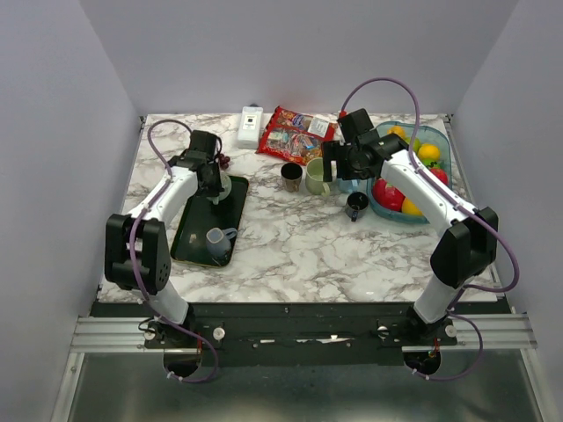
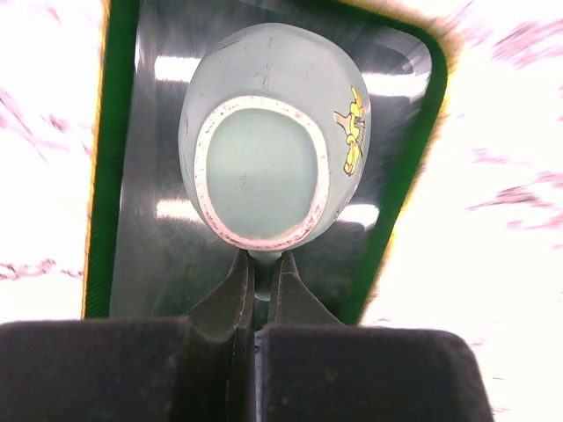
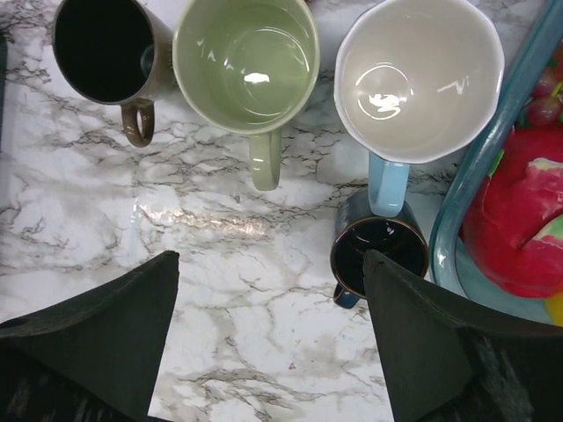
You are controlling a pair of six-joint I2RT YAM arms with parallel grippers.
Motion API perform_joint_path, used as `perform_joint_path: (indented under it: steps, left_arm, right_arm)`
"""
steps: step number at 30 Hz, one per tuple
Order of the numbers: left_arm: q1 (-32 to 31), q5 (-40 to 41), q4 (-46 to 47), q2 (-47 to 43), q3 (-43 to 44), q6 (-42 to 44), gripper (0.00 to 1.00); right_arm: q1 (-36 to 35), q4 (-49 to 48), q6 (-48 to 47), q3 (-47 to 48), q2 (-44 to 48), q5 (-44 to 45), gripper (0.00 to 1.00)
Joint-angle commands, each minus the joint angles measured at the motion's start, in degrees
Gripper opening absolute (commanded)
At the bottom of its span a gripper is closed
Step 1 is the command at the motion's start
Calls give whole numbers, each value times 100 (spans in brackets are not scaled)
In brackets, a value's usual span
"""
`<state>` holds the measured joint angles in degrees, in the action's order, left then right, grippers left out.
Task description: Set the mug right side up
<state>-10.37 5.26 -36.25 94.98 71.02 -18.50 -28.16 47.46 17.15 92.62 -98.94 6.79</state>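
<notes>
The grey-green mug's base (image 2: 260,176) is up and the robot's left gripper is on its handle, so the right gripper should grab the handle (image 2: 264,269) in midair before it sets the mug upright.
A grey-green mug (image 2: 264,176) with a yellow print is held above the dark green-rimmed tray (image 2: 114,176), its unglazed base ring facing the left wrist camera. My left gripper (image 2: 261,272) is shut on the mug's handle at its near side. In the top view the left gripper (image 1: 214,183) sits over the mug (image 1: 224,187) at the far end of the tray (image 1: 198,230). My right gripper (image 3: 271,259) is open and empty above the marble table, near a row of upright mugs; it also shows in the top view (image 1: 345,167).
An upside-down pale mug (image 1: 217,239) stands at the tray's near end. A brown mug (image 3: 101,48), green mug (image 3: 246,57), light blue mug (image 3: 418,75) and small dark blue mug (image 3: 378,255) stand upright. A fruit bowl (image 1: 440,145), snack packet (image 1: 295,134) and white box (image 1: 251,125) lie at the back.
</notes>
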Motion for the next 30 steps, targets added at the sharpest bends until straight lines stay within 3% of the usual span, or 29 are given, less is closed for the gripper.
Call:
perform_joint_path:
  steps: [1,5,10,16,19,23,30]
  left_arm:
    - [-18,-393,118,-656,640,-285,0]
    - [-18,-998,249,-919,939,-487,0]
    - [-26,-2431,960,-1315,1168,-1030,0]
    - [-35,-3959,2910,-1701,862,-2252,0]
    - [-44,-4199,4123,-1921,589,-3008,0]
    - [-114,-4375,5467,-1992,482,-3800,0]
    - [-351,-4270,6358,-1887,474,-4416,0]
  right_arm:
    - [-31,-263,96,2,243,-379,91]
    - [-31,-631,122,-7,480,-835,92]
    - [-31,-1422,96,-33,796,-2179,93]
    - [-31,-3197,429,-244,1069,-4174,93]
    - [-31,-3962,850,-253,1026,-4800,93]
    - [-40,-4928,1527,-131,842,-4959,91]
    - [-23,-5949,2642,371,411,-5310,85]
